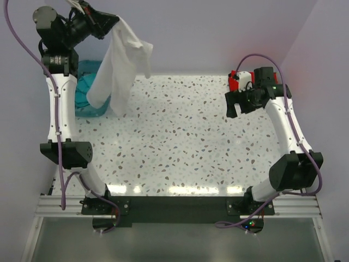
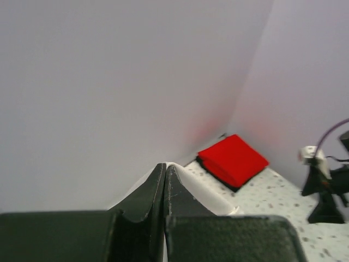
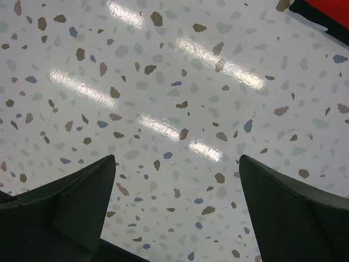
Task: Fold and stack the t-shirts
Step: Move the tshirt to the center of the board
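The robot's left gripper should keep moving toward the open speckled tabletop (image 1: 146, 143) and let go there of the white t-shirt (image 1: 123, 66), which is hanging clear of the teal cloth.
My left gripper (image 1: 112, 23) is raised high at the back left and is shut on the white t-shirt (image 1: 117, 68), which hangs down from it, its lower end over the table's back left. In the left wrist view the jaws (image 2: 165, 168) pinch a fold of white cloth (image 2: 210, 194). A folded red t-shirt (image 2: 233, 160) lies at the table's back right corner; it shows as a red patch (image 1: 235, 82) behind the right arm. My right gripper (image 1: 235, 103) is open and empty above bare tabletop (image 3: 174, 109). Teal cloth (image 1: 87, 82) lies in the tub.
A translucent teal tub (image 1: 90, 109) stands at the back left, behind the left arm and the hanging shirt. Lilac walls close in the back and both sides. The speckled tabletop (image 1: 180, 142) spans the middle.
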### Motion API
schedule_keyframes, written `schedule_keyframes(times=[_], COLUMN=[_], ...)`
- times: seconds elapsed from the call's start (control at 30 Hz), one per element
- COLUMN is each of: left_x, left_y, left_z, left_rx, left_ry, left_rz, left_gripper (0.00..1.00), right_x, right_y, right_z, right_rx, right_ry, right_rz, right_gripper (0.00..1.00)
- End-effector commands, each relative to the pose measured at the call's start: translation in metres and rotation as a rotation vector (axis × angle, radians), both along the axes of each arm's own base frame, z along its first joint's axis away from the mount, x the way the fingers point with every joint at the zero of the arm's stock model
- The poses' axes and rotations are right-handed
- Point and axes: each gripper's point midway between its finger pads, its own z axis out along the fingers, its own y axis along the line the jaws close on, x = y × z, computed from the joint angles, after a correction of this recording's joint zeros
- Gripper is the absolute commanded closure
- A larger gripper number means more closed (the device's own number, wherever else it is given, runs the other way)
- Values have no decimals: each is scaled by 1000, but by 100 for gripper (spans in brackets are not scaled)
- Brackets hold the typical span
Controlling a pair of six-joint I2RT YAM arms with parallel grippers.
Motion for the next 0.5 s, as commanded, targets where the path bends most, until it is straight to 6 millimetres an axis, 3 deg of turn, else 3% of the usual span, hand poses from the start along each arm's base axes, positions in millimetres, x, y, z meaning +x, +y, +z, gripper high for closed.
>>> schedule_keyframes(times=[0.0,0.13,0.23,0.37,0.47], left_x=[-65,-107,-123,-134,-132], left_y=[-29,-43,-46,-20,-17], left_z=[61,84,73,46,37], left_rx=[-113,-129,-107,-153,-136], left_ry=[-78,-152,-132,-47,-14], left_rz=[-220,-341,-402,-391,-406], left_gripper=[100,100,100,100,100], right_x=[0,-2,-2,0,7], right_y=[2,-2,-3,-2,1], right_z=[22,21,20,19,19], right_rx=[52,59,63,68,82], right_ry=[-79,-72,-68,-57,-56], right_rz=[-7,-16,-19,-17,-9], right_gripper=[1,1,1,1,1])
